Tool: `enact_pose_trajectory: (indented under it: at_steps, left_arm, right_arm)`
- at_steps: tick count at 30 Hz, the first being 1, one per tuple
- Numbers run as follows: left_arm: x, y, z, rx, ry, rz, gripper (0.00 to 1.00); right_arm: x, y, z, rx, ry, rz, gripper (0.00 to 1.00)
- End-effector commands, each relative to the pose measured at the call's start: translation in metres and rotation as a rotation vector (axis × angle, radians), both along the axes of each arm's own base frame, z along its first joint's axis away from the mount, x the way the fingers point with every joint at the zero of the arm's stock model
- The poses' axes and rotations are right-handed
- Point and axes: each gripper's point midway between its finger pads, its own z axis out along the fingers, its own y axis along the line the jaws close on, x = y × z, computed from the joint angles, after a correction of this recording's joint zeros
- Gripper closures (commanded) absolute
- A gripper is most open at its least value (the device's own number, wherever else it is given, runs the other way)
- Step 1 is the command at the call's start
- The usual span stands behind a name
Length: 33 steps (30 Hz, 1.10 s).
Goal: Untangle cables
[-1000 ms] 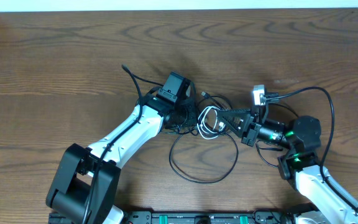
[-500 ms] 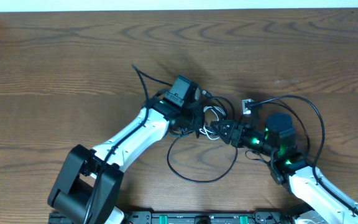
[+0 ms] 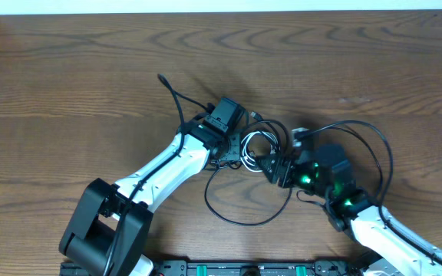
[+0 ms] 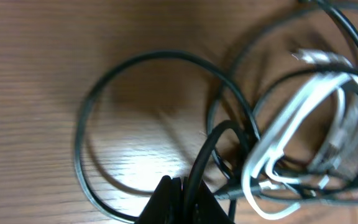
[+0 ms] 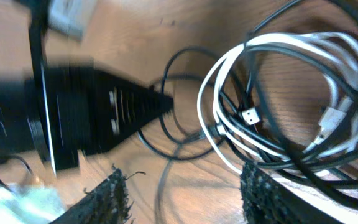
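Parts of the black cables cross over the white cable's loops [image 4: 337, 69] [image 4: 286, 129]. The white cable will rise together with the black cables in one tangle when I lift.
The cables lie tangled mid-table: a coiled white cable [image 3: 253, 146] [image 4: 303, 106] [image 5: 241, 68] wound among black cables, one of which spreads in a wide loop [image 3: 240, 217] toward the front. Another black cable's plug end [image 3: 159, 77] points to the far left. My left gripper [image 3: 232, 149] [image 4: 182, 202] is at the tangle's left side, shut on a black cable [image 4: 207, 152] that rises between its fingertips. My right gripper [image 3: 271, 163] [image 5: 185, 199] is at the tangle's right side, open. Only a black strand [image 5: 166, 177] on the table shows in its gap, and the tangle lies over its right finger [image 5: 272, 199].
The right arm's own thick black wire [image 3: 382, 153] arcs over the table at the right. The left gripper's black body [image 5: 104, 112] shows close ahead in the right wrist view. A black rail [image 3: 244, 269] runs along the front edge.
My right gripper has opened, swung round and moved left, closer to the tangle. The left gripper, still shut on its black cable, shifted slightly right, and the far plug end moved with it.
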Motion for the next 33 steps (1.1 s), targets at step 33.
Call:
enact_pose_trajectory:
  at_steps: [33]
  left_arm:
    - [-0.009,-0.002,-0.002,-0.064,0.074,0.118,0.92]
  right_arm:
    - [0.096,0.049,-0.075,0.035,0.367,-0.372,0.77]
